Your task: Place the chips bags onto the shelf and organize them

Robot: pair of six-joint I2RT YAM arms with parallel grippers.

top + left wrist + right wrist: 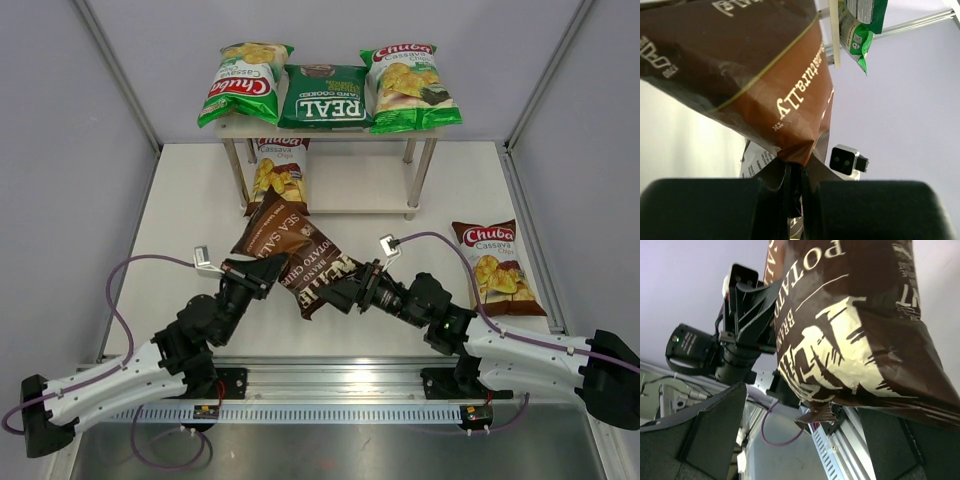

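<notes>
The Kettle bag is hanging at a tilt by its side seam (286,251) in my left gripper, so next my right gripper grabs its lower end (328,283) before my left gripper opens.
The dark-brown Kettle bag (288,252) hangs tilted above the table, in front of the shelf (362,188). My left gripper (262,272) is shut on its side seam, seen close in the left wrist view (795,172). My right gripper (342,284) is open, its fingers spread wide around the bag's lower crimped end (822,412) without pinching it. On the shelf's top board lie a light-green Chuba bag (245,82), the dark-green REAL bag (323,98) and a second light-green Chuba bag (410,87). A brown-and-white Chuba bag (278,176) lies on the lower board.
Another brown-and-white Chuba bag (497,268) lies flat on the table at the right. Grey walls close in the left, right and back. The metal rail (340,412) runs along the near edge. The left arm's wrist (747,305) shows in the right wrist view.
</notes>
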